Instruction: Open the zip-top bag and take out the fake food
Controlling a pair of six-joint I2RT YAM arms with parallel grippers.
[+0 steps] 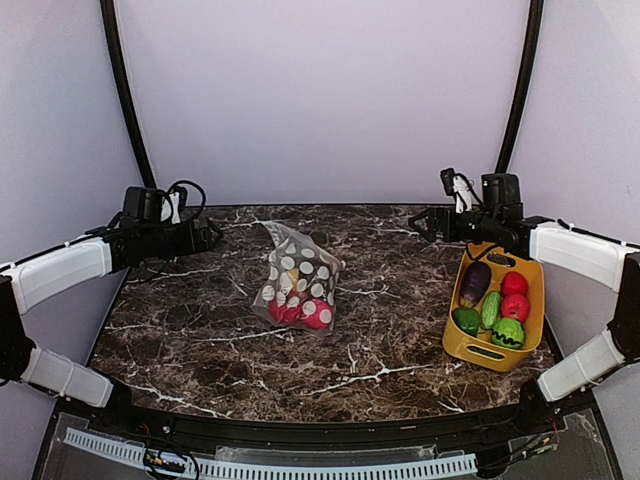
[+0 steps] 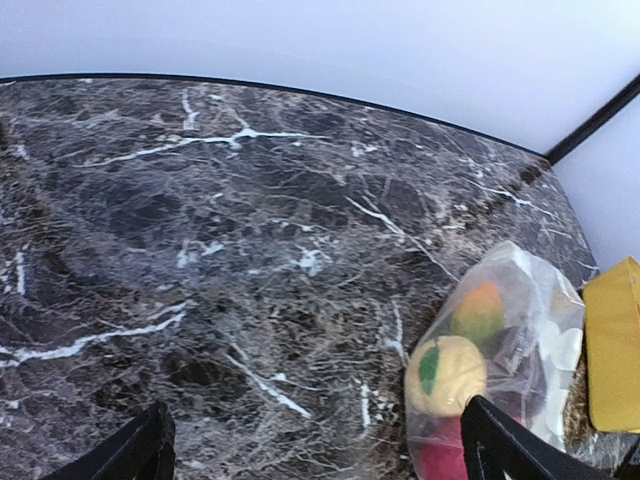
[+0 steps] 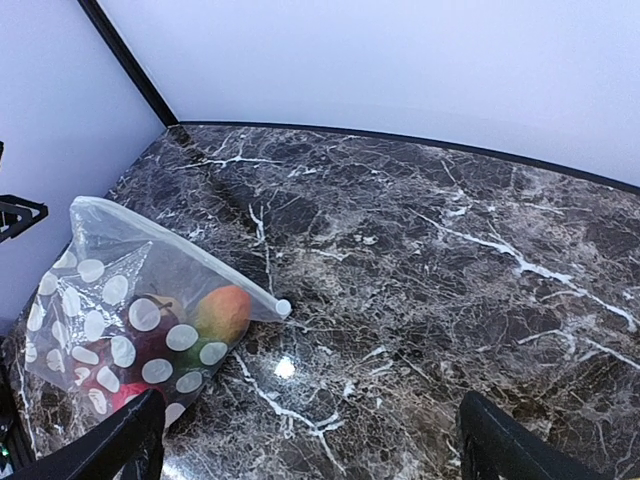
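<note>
I expect the zip-top bag (image 1: pixel 298 283) to stand up around the food when I lift the bag's limp top corner (image 1: pixel 275 231), because the fake food is bunched up below that corner.
The zip-top bag (image 1: pixel 297 277) lies in the middle of the marble table, clear with white dots, its zip strip (image 3: pixel 180 258) shut along the far edge. The fake food (image 1: pixel 300 312) is inside: a yellow fruit (image 2: pixel 447 373), an orange-green one (image 3: pixel 222 312), a dark maroon one (image 3: pixel 150 330) and red ones (image 3: pixel 110 395). My left gripper (image 1: pixel 210 235) hovers open and empty to the left of the bag (image 2: pixel 520 350). My right gripper (image 1: pixel 420 222) hovers open and empty to the right of the bag (image 3: pixel 130 300), near the back edge.
A yellow basket (image 1: pixel 460 346) stands at the right with a purple eggplant (image 1: pixel 475 284), two red fruits and green toy vegetables (image 1: pixel 508 333). Its corner shows in the left wrist view (image 2: pixel 612 345). Black frame poles rise at the back corners.
</note>
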